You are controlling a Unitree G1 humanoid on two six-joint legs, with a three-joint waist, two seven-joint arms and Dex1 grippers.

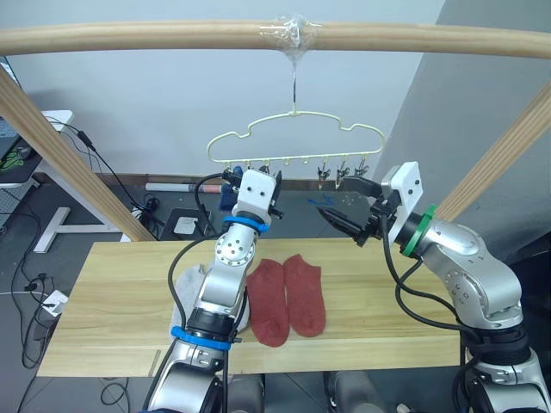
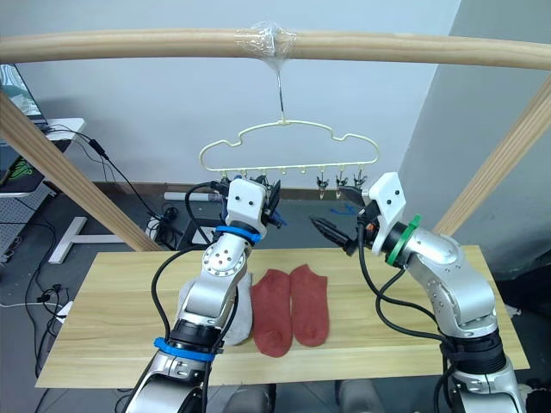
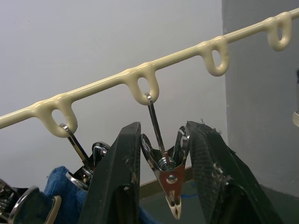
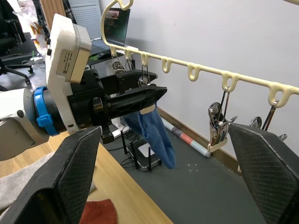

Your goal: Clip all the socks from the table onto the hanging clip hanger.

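Observation:
My gripper will make the cream clip hanger (image 1: pixel 297 159) tilt and swing along when it pulls the metal clip, because only a thin hook (image 1: pixel 294 84) holds the hanger up.
The cream clip hanger (image 1: pixel 297 114) hangs by its hook from a wooden pole. My left gripper (image 1: pixel 256 174) is raised to its row of clips, its black fingers (image 3: pixel 119 177) shut on one metal clip (image 3: pixel 164 173). A blue sock (image 4: pixel 156 133) hangs from a neighbouring clip beside it. Two rust red socks (image 1: pixel 284 299) lie side by side on the table (image 1: pixel 112 292). A light grey sock (image 1: pixel 187 286) lies to their left, partly hidden by my left arm. My right gripper (image 1: pixel 331 196) hovers open and holds nothing, below the hanger's right clips (image 4: pixel 218 126).
The round wooden pole (image 1: pixel 155 38) crosses overhead, with slanted poles at the left (image 1: pixel 69 155) and right (image 1: pixel 508 146). Cables and a power strip (image 1: pixel 182 225) lie on the floor to the left of the table.

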